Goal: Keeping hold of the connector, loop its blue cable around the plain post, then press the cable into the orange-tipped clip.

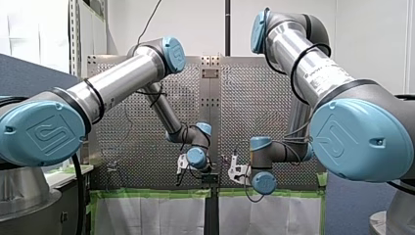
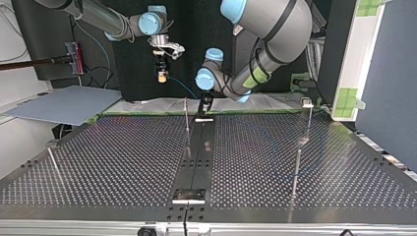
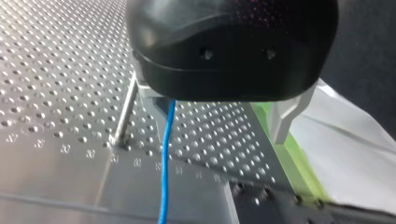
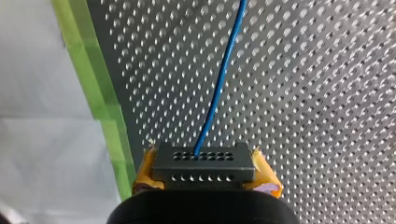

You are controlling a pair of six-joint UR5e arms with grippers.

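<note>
I expect the blue cable (image 4: 223, 76) to curve smoothly sideways and stay seated when I carry the connector, because the cable comes out of the connector in a gentle bow (image 4: 200, 143).
My right gripper (image 4: 203, 179) is shut, its yellow pads (image 4: 266, 179) clamped on a black connector (image 4: 203, 161) with rows of holes. The blue cable (image 4: 222, 74) leaves the connector and runs ahead over the perforated table (image 4: 303, 93). In the top view that gripper (image 2: 162, 76) hangs above and behind the table's far edge. My left gripper (image 3: 210, 119) stands open low over the table. The blue cable (image 3: 167, 154) passes loosely between its metal fingers (image 3: 282, 123), touching neither. A thin plain post (image 3: 123, 116) rises just beside it, also seen as the post (image 2: 187, 118) in the top view.
More thin posts stand on the table: one with a pale head (image 2: 308, 113) at the top view's right, another (image 2: 295, 172) nearer the camera, a leaning one (image 2: 54, 164) at the left. A black strip (image 2: 196, 157) runs down the middle. Green tape (image 3: 289, 163) and white sheeting (image 3: 355, 149) border the far edge.
</note>
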